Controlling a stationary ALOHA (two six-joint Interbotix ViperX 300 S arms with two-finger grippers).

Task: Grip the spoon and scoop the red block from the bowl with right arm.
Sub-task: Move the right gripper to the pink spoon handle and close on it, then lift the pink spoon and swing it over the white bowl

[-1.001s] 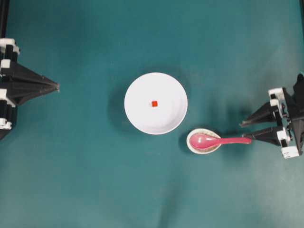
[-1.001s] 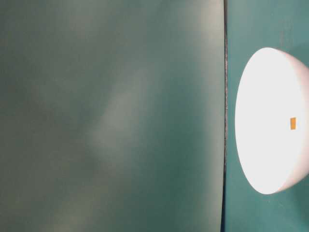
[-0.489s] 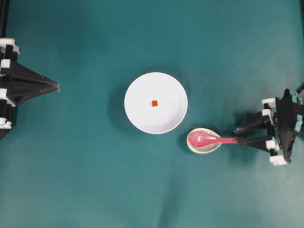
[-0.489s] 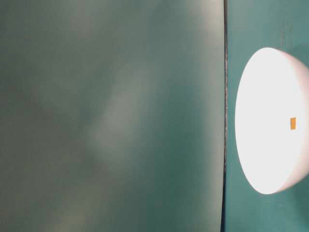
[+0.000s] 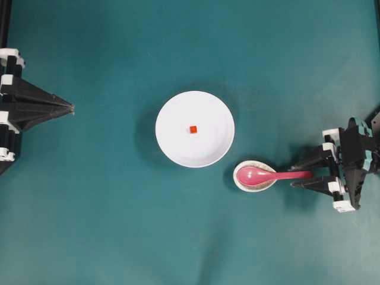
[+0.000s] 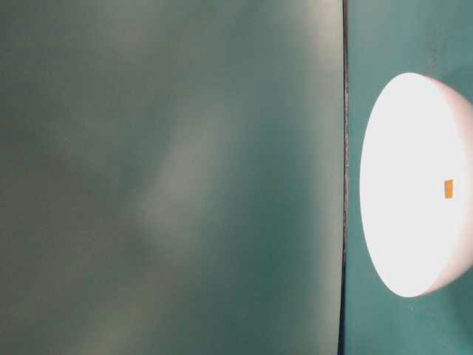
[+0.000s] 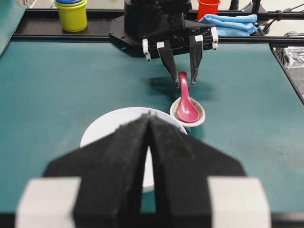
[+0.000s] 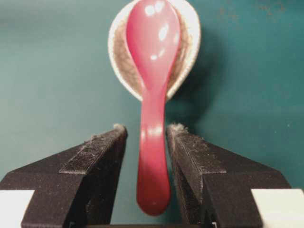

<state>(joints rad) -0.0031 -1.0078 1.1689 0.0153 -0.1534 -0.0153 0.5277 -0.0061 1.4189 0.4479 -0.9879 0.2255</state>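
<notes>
The spoon rest's rim [image 5: 254,188] is clear around the scoop. The pink spoon [image 5: 276,176] will come loose and leave the spoon rest behind when I pick the spoon up.
The pink spoon [image 5: 273,175] lies with its scoop in a speckled spoon rest [image 5: 240,184], handle pointing right. My right gripper [image 5: 292,176] is open and straddles the handle. In the right wrist view the spoon's handle [image 8: 153,156] sits between the fingers [image 8: 99,156] with a small gap on each side. The white bowl [image 5: 202,148] stands mid-table with the red block [image 5: 193,129] at its centre. It also shows at table level as the bowl [image 6: 414,133] and the block [image 6: 448,188]. My left gripper [image 5: 72,108] rests shut at the far left, away from everything.
In the left wrist view, a yellow cup stack [image 7: 71,14], a red cup [image 7: 207,7] and a blue cloth [image 7: 230,21] sit beyond the table's far rail behind the right arm. The spoon rest [image 7: 199,118] stands just beside the bowl [image 7: 104,130].
My right gripper has shifted toward the spoon and lined up with it, so its open fingers now flank the handle. The spoon, bowl, block and left arm have not moved.
</notes>
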